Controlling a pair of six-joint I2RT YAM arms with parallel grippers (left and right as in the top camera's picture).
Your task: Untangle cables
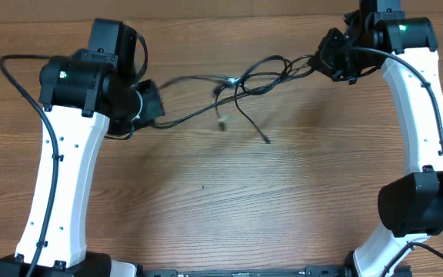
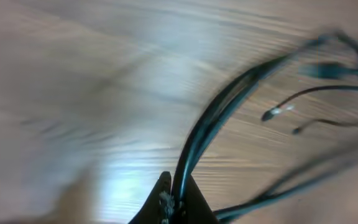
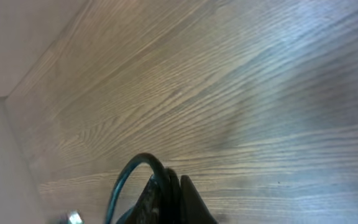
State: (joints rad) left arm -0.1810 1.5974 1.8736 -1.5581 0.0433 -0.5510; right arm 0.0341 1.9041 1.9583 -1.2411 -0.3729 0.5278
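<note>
The cables stretch taut between the robot's grippers with cable parts crossed midway (image 1: 238,81), so the right gripper should lay them back at the middle for the left gripper to take.
The cables (image 1: 241,83) are thin black wires stretched in a loose tangle between my two arms above the wooden table, with plug ends dangling at the middle. My left gripper (image 1: 154,108) is shut on one end of the cables; in the left wrist view the strands (image 2: 216,118) run up and right out of the closed left gripper (image 2: 178,200), blurred. My right gripper (image 1: 323,55) is shut on the other end; in the right wrist view a cable loop (image 3: 132,171) arches out of the closed right gripper (image 3: 169,196).
The wooden table (image 1: 229,192) spreads below the cables. The white left arm (image 1: 60,177) stands at the left, the white right arm (image 1: 429,115) at the right. A table edge and pale wall (image 3: 5,50) show in the right wrist view.
</note>
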